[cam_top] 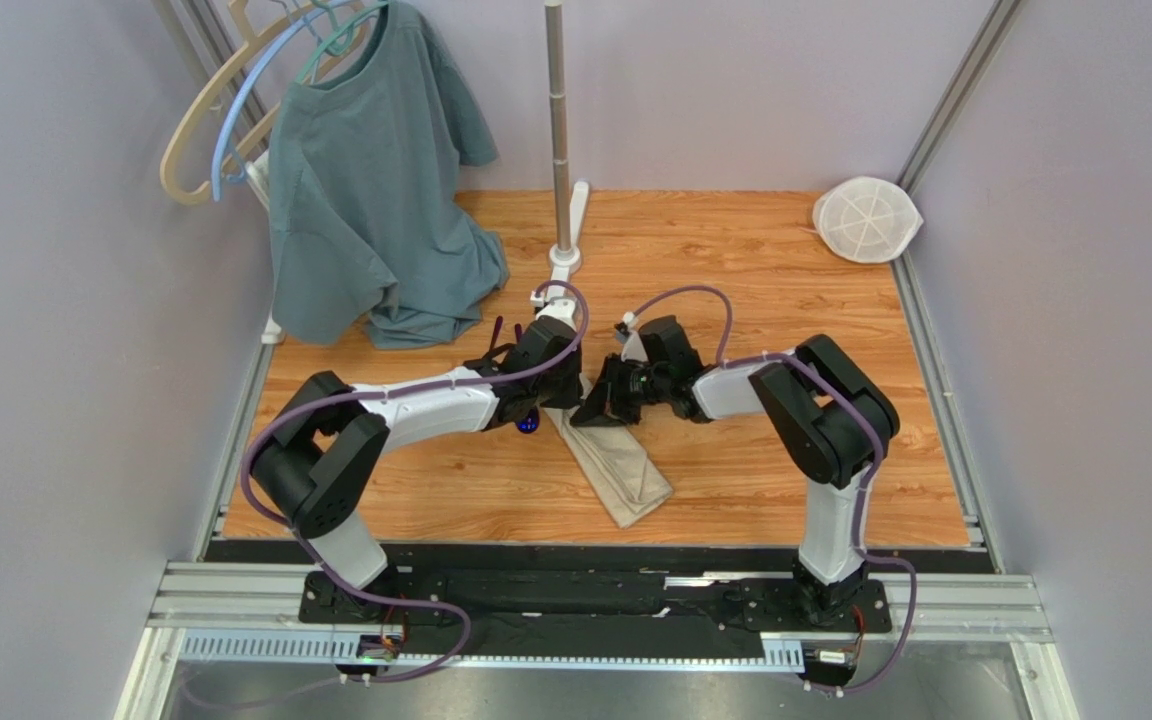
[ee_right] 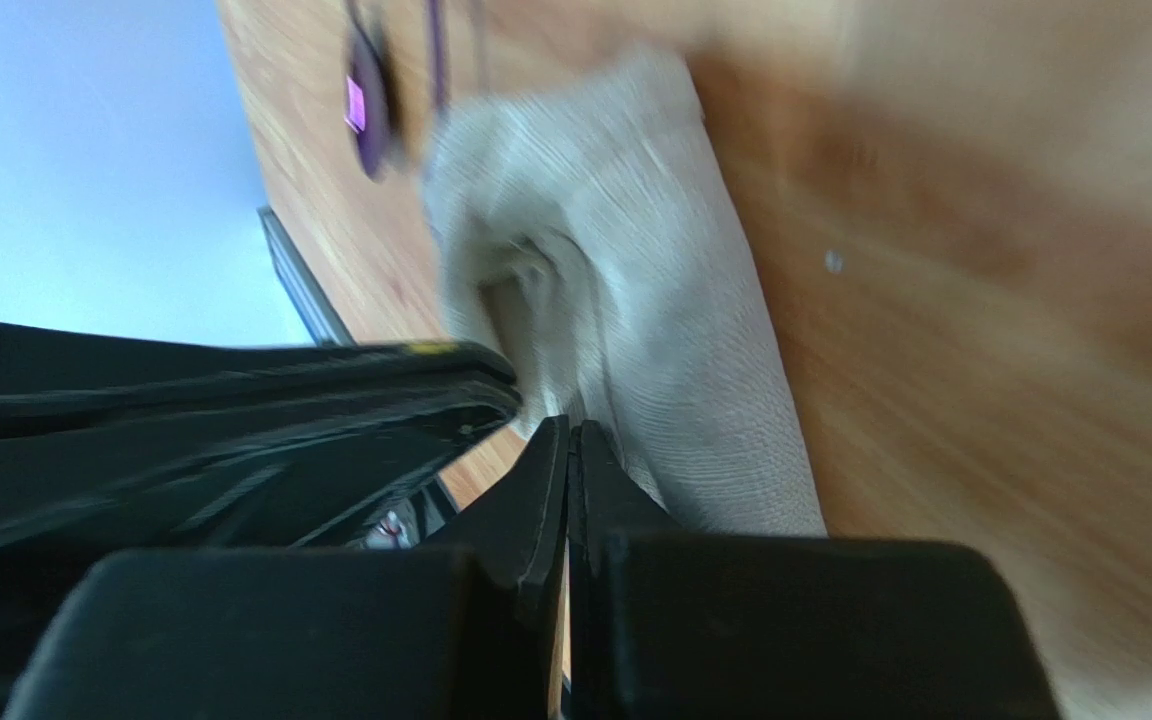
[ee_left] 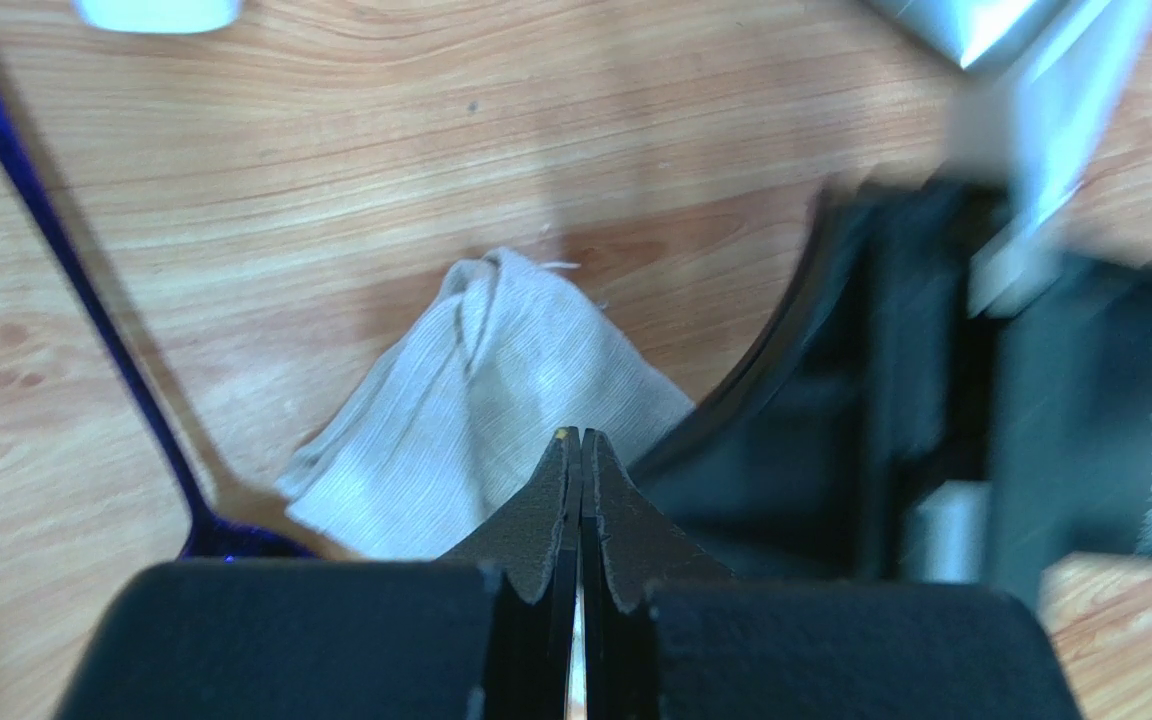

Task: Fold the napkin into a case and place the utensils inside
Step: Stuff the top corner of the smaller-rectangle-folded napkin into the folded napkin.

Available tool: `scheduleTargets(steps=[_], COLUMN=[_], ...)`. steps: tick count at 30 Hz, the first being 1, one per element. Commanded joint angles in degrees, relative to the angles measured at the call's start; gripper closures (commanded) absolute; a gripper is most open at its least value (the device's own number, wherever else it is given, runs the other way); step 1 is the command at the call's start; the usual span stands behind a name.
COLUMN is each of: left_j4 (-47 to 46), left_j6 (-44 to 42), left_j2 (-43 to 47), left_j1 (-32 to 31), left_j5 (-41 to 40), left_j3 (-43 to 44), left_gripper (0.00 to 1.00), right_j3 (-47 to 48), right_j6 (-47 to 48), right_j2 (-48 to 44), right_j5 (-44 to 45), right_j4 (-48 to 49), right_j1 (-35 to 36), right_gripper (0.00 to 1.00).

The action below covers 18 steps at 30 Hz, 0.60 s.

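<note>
My right gripper should retreat, pinch the fold (cam_top: 630, 488) toward its near end and straighten it, since the folded napkin slants away from my grippers at its far end (cam_top: 558, 422).
The beige napkin is folded into a narrow oblong case (cam_top: 620, 473) that lies diagonally on the wooden table. My left gripper (cam_top: 548, 399) and right gripper (cam_top: 605, 402) meet over its far end. In the left wrist view the left gripper (ee_left: 582, 437) is shut, its tips just over the bunched cloth end (ee_left: 485, 398). In the right wrist view the right gripper (ee_right: 570, 429) is shut at the cloth (ee_right: 657, 300). I see no cloth between either pair of jaws. One spoon with a purple bowl (cam_top: 527, 425) lies left of the case; it also shows in the left wrist view (ee_left: 71, 270) and the right wrist view (ee_right: 369, 98). The second spoon is not clearly visible.
A grey-green T-shirt (cam_top: 372, 180) hangs from hangers at the back left, its hem on the table. A metal pole on a white base (cam_top: 560, 135) stands at the back centre. A white mesh disc (cam_top: 865, 218) leans in the back right corner.
</note>
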<state>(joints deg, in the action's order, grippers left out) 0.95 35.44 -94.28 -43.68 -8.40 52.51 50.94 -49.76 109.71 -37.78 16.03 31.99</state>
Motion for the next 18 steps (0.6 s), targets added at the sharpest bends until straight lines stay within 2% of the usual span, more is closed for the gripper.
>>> scheduleTargets(steps=[1, 2, 3, 6, 10, 13, 15, 17, 18], left_j4=[1.59, 1.77, 2.38, 6.84, 10.21, 12.14, 12.85, 10.67, 9.26], left_j6=[-1.25, -1.43, -1.43, -1.34, 0.94, 2.61, 3.31, 5.33, 6.99], left_j2=[-1.44, -0.74, 0.31, 6.2, 18.65, 23.51, 23.79, 22.65, 22.04], left_j1=[0.35, 0.35, 0.35, 0.35, 0.0, 0.09, 0.0, 0.0, -0.87], left_j5=[1.37, 1.29, 0.85, 0.67, 1.72, 2.51, 5.39, 7.95, 10.4], left_j3=[3.74, 3.56, 2.87, 1.81, -4.51, -9.61, -11.63, -13.3, -15.23], left_gripper=[0.96, 0.91, 0.8, 0.66, 0.67, 0.75, 0.78, 0.78, 0.75], right_j3=[-3.63, -4.17, -4.18, -3.21, -4.88, -6.72, -8.74, -9.8, -11.02], right_j6=[-2.79, -2.98, -2.45, 3.86, 10.98, 13.19, 13.37, 12.5, 12.32], right_j2=[2.0, 0.08, -1.24, -7.99, -17.24, -21.55, -22.61, -22.61, -22.7], right_j5=[-0.36, -0.63, -0.63, 0.51, 3.94, 5.69, 6.58, 6.4, 7.88], right_j4=[5.93, 6.9, 5.17, -5.37, -14.52, -19.19, -18.85, -17.8, -17.35], right_j1=[1.33, 0.45, 0.1, -0.78, -1.49, -1.66, -1.66, -1.05, -0.44], right_gripper=[1.0, 1.0, 1.0, 1.0, 1.0, 1.0, 1.0, 1.0, 1.0])
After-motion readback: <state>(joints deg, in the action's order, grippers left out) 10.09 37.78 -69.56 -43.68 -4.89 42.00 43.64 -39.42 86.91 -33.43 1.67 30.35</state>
